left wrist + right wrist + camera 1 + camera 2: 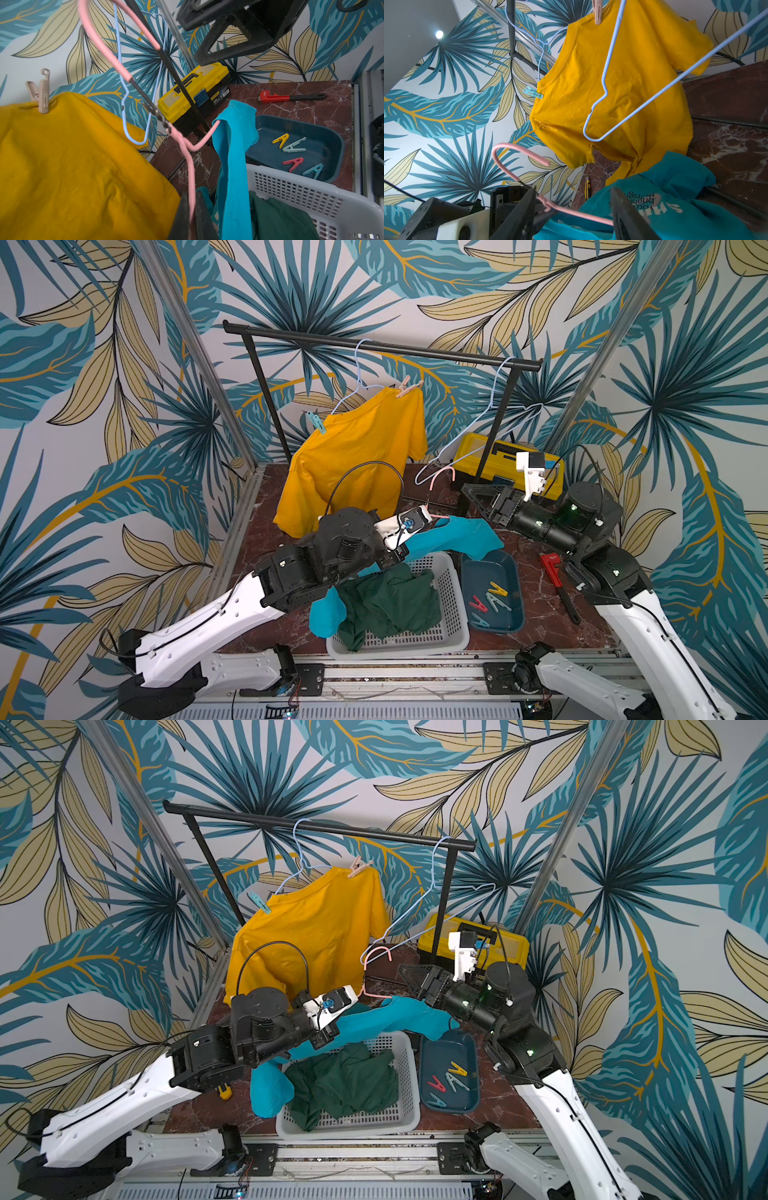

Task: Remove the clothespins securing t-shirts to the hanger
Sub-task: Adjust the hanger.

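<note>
The pink hanger's arm (216,124) is still inside the turquoise t-shirt. My right gripper should take the hanger so that my left gripper is free to pull the t-shirt's drooping end (328,613).
On a blue hanger, the golden yellow t-shirt (353,464) is pinned by a tan clothespin (408,387) and a teal clothespin (316,421); the wrist views show both pins (42,93) (532,92). My left gripper (192,218) is shut on the pink hanger (191,170), from which the turquoise cloth (234,155) droops over the basket. My right gripper (574,190) is open and empty, its jaws just short of that hanger (581,216) above the turquoise cloth. The dark green t-shirt (386,605) lies in the basket. Several clothespins (490,601) rest in the tray.
The white basket (457,614) and dark blue tray (513,572) sit at the front. A bare blue hanger (478,427) dangles from the black rail (374,346). A yellow toolbox (498,460) stands behind my right arm, and a red wrench (557,580) beside it.
</note>
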`<state>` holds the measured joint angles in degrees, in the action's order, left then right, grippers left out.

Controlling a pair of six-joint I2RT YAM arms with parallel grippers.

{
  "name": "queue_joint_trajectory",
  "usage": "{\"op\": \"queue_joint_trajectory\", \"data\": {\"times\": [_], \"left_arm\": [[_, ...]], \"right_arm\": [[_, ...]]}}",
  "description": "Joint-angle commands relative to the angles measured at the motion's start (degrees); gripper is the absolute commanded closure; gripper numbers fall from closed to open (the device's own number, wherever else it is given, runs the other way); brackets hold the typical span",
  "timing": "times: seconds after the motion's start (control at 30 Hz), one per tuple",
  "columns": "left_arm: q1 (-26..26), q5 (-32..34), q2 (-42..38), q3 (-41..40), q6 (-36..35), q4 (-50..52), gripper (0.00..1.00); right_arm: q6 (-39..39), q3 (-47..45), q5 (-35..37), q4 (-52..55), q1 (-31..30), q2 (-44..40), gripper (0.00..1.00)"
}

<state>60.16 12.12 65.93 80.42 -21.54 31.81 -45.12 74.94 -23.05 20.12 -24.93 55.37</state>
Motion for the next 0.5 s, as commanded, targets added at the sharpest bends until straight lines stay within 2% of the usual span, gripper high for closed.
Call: {"op": "queue_joint_trajectory", "data": {"times": [0.0, 0.17, 0.47], "left_arm": [[-0.46, -2.61, 0.76, 3.07, 1.69, 0.49, 0.92], [-0.58, -3.33, 1.52, 3.0, 2.07, 0.53, 0.92], [-0.8, -4.03, 2.0, 3.16, 2.16, 0.62, 0.91]], "right_arm": [[4.37, 1.04, -0.16, -1.87, -2.74, 1.29, 0.42], [7.35, 3.68, 2.29, -0.42, -7.23, 3.91, 0.44], [8.56, 4.91, 3.87, -1.35, -11.13, 6.53, 0.53]]}}
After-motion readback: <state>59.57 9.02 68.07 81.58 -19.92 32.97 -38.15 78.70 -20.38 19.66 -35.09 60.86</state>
